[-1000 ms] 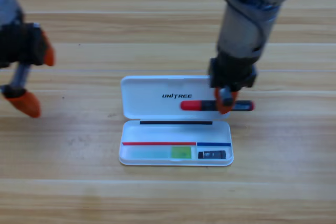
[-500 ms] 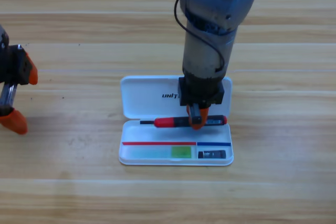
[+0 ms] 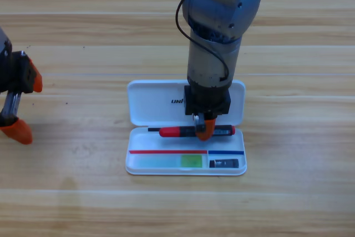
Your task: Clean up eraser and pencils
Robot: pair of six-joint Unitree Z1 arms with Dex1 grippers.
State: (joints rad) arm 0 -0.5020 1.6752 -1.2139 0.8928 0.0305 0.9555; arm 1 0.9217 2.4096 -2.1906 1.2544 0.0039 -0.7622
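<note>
I expect the lid [image 3: 152,103] to swing over, close flat and stay closed when I fold it forward, because the pencils and eraser are inside the tray [image 3: 186,151].
My right gripper [image 3: 203,130] points down over the open white case [image 3: 131,166] and is shut on the slim black pencil with the red end [image 3: 175,132]. That pencil lies level along the back of the case's tray, just in front of the hinge. In the tray's front slot rests the pale translucent pencil with the green end [image 3: 166,161]. To its right, in the same tray, sits the small black eraser [image 3: 224,164]. Far from the case, my left gripper [image 3: 22,105] waits at the picture's left edge with its orange jaws apart and nothing between them.
The case's lid [image 3: 152,106] lies flat behind the tray and bears a printed logo, partly hidden by my right arm. Bare wooden table [image 3: 288,192] surrounds the case on all sides.
My right gripper has carried the black pencil from over the lid's right side forward and left, down to the tray's back edge. The left gripper has drifted slightly toward the left edge.
</note>
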